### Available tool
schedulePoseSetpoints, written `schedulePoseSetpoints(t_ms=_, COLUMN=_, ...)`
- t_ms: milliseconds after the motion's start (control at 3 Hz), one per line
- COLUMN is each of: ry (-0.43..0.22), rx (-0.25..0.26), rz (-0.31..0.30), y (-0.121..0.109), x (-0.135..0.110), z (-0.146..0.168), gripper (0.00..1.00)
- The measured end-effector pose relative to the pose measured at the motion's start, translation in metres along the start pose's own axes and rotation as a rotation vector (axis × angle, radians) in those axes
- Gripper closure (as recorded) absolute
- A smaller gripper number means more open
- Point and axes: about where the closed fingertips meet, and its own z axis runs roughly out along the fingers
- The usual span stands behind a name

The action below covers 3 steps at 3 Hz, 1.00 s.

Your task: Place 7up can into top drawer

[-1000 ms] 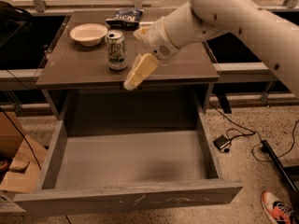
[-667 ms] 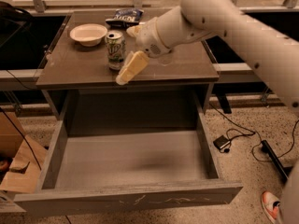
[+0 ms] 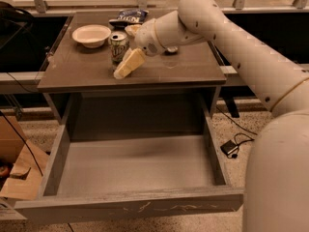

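A dark end shows below my arm. I expect another can to be hidden behind my arm when I take the 7up can away.
The 7up can stands upright on the brown table top, left of middle. My gripper is right beside the can, coming from the right. It is open: one cream finger lies in front of the can and the other shows behind it. The can is not lifted. The top drawer is pulled out wide below the table. Its grey bottom is bare and its scuffed front panel is nearest the camera.
A white bowl sits left of the can and a dark chip bag lies at the table's back edge. A cardboard box stands on the floor at left. A cable and a black plug lie at right.
My gripper has moved left along the table top, from beside the can to having its fingers in front of and behind it. The can has not moved.
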Motion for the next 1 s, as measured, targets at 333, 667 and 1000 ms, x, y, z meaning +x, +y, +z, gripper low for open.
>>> schedulePoseSetpoints(t_ms=333, ry=-0.045, rx=-0.012, rz=0.006, y=-0.021, x=0.001, z=0.014, gripper=0.0)
schedulePoseSetpoints(t_ms=667, ry=-0.069, rx=-0.064, rz=0.002, y=-0.03, x=-0.001, z=0.03, gripper=0.18)
schedulePoseSetpoints(t_ms=1000, ry=-0.076, rx=-0.124, rz=-0.02, y=-0.023, x=-0.008, z=0.04, gripper=0.41)
